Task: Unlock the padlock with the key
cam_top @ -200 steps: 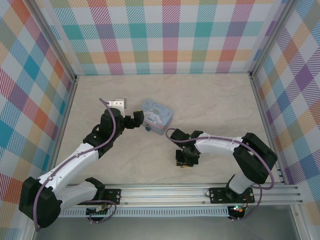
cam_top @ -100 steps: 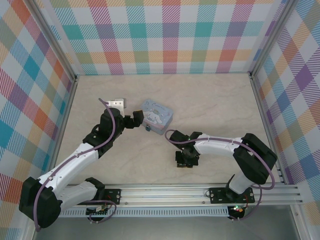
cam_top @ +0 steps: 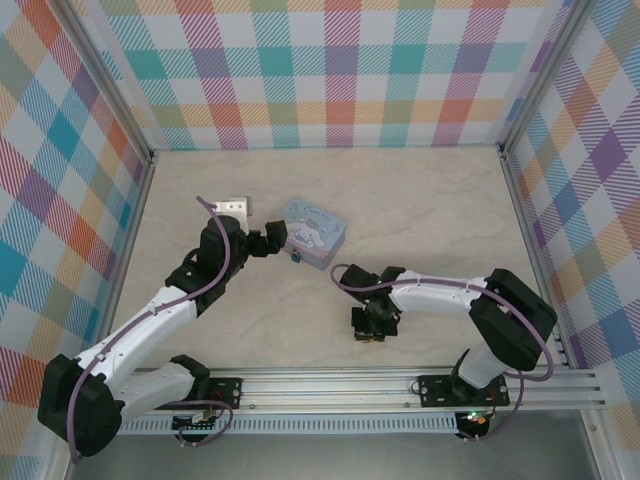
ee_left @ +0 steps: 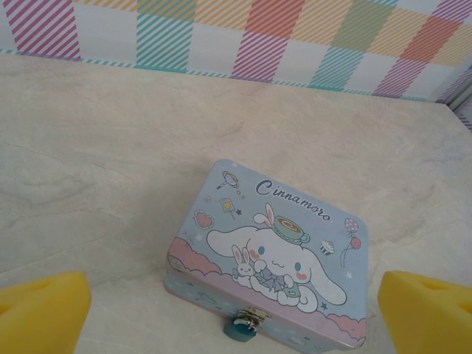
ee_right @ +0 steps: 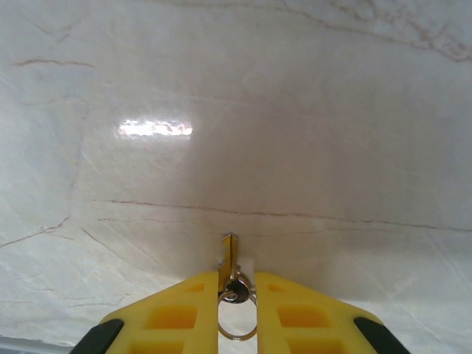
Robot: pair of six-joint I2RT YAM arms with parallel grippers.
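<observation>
The flat ring (ee_right: 237, 335) spans the gap between my right gripper's fingers. Next, my right gripper opens and pinches the key's head (ee_right: 237, 289) tightly before it lifts it.
The pale-blue cartoon tin (cam_top: 316, 230) stands mid-table, and the tiny blue padlock (cam_top: 296, 258) hangs from its front clasp. In the left wrist view the padlock (ee_left: 242, 330) sits below the silvery clasp on the tin (ee_left: 295, 221). My left gripper (cam_top: 272, 242) is open just left of the tin, with its yellow fingertips (ee_left: 40, 310) wide apart and nothing between them. My right gripper (cam_top: 368, 326) points down at the table nearer the front. It is shut on the key (ee_right: 230, 258), whose blade sticks out ahead of the yellow fingers (ee_right: 177, 313) and whose ring (ee_right: 236, 324) hangs between them.
A small white mount is fixed to the left wrist. Checkered walls enclose the marble table (cam_top: 420, 200) on three sides. The metal rail (cam_top: 400, 385) with the arm bases runs along the near edge.
The right gripper has shifted slightly toward the near edge over the table. The left arm, tin and padlock have stayed put.
</observation>
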